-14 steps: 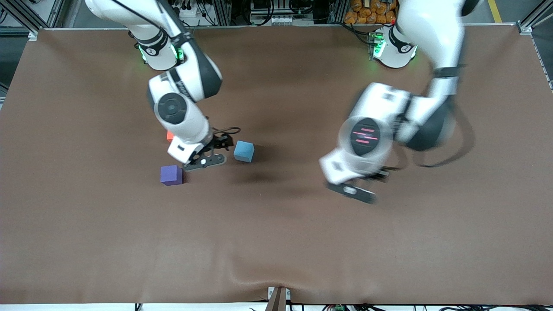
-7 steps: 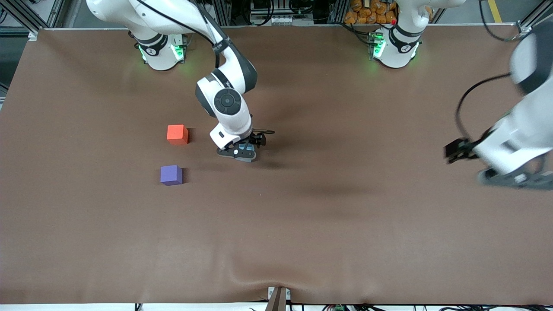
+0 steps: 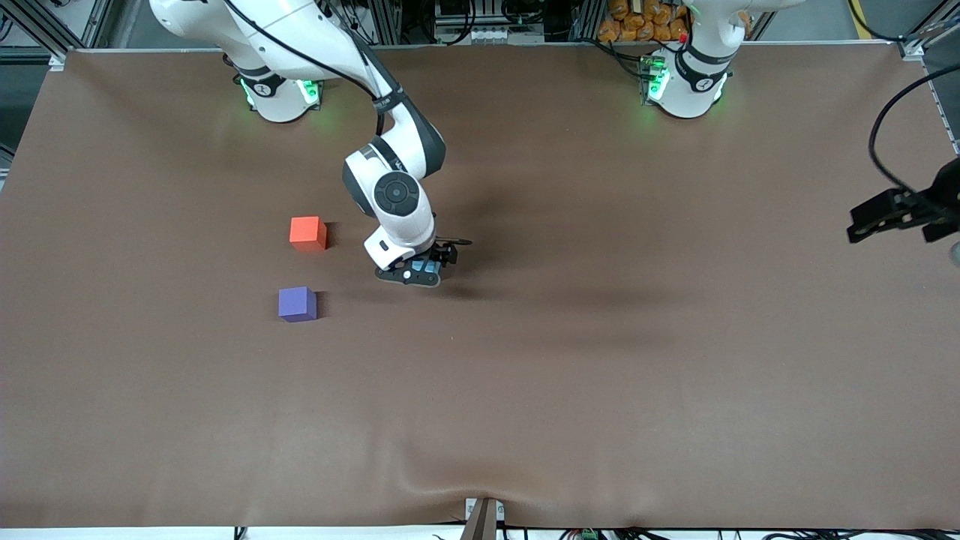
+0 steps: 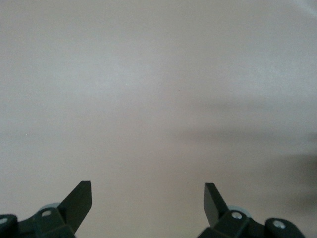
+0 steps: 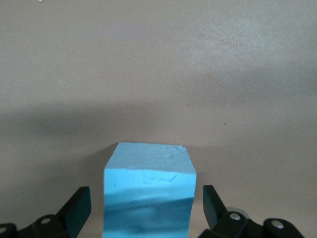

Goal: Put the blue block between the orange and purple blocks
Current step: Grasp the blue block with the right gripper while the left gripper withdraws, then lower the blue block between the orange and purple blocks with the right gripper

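The gap (image 3: pixel 303 269) between the orange and purple blocks is a long way from my left gripper, so my right gripper should take hold of the blue block (image 5: pixel 148 191) and put it in that gap.
The blue block (image 3: pixel 418 265) lies on the brown cloth, mostly covered in the front view by my right gripper (image 3: pixel 420 270). In the right wrist view the blue block (image 5: pixel 148 193) stands between the open fingers of the right gripper (image 5: pixel 146 191), with a small gap on each side. The orange block (image 3: pixel 307 232) and the purple block (image 3: pixel 297 304) lie apart toward the right arm's end of the table, the purple one nearer the front camera. My left gripper (image 4: pixel 147 188) is open over bare cloth with nothing between its fingers.
The brown cloth (image 3: pixel 562 390) has a raised wrinkle (image 3: pixel 450 480) near the front edge. The two arm bases (image 3: pixel 277 94) (image 3: pixel 686 86) stand along the back edge. A black part of the left arm's hand (image 3: pixel 892 214) shows at the table's edge.
My right gripper moved from beside the purple block over to the blue block and came down around it. The left arm swung away to its own end of the table.
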Tool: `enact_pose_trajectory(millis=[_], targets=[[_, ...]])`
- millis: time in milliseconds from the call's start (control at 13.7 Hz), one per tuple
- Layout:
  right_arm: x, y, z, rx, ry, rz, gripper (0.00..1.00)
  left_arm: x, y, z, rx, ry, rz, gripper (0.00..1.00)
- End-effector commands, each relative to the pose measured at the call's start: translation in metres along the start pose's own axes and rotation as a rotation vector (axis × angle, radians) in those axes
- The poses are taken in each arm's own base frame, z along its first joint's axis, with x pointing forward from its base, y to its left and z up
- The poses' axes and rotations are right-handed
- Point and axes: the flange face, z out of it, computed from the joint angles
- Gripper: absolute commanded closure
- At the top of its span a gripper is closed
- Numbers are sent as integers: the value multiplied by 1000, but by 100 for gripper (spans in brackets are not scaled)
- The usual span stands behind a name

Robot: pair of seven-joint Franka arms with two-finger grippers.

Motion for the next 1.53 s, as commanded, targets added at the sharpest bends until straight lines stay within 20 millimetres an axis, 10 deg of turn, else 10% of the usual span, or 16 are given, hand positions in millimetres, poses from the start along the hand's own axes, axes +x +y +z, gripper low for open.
enact_pose_trajectory(millis=[0,219,511,804,1023,1461], targets=[[8,4,4,-8,9,13,0,-40,-5,-8,-67,26,-32,0],[15,10,1,-5,10,31,67,-72,-5,-9,-70,71,-38,0],[22,17,-30,8,16,37,69,-78,-4,-14,-64,20,-86,0],[47,67,-92,-28,15,9,69,-73,-3,-18,-61,30,-82,0],[47,106,-90,-92,-7,-29,69,-72,1,-17,-60,28,-74,0],[76,250,-92,-96,-68,-145,67,-71,22,-14,-56,22,-46,0]])
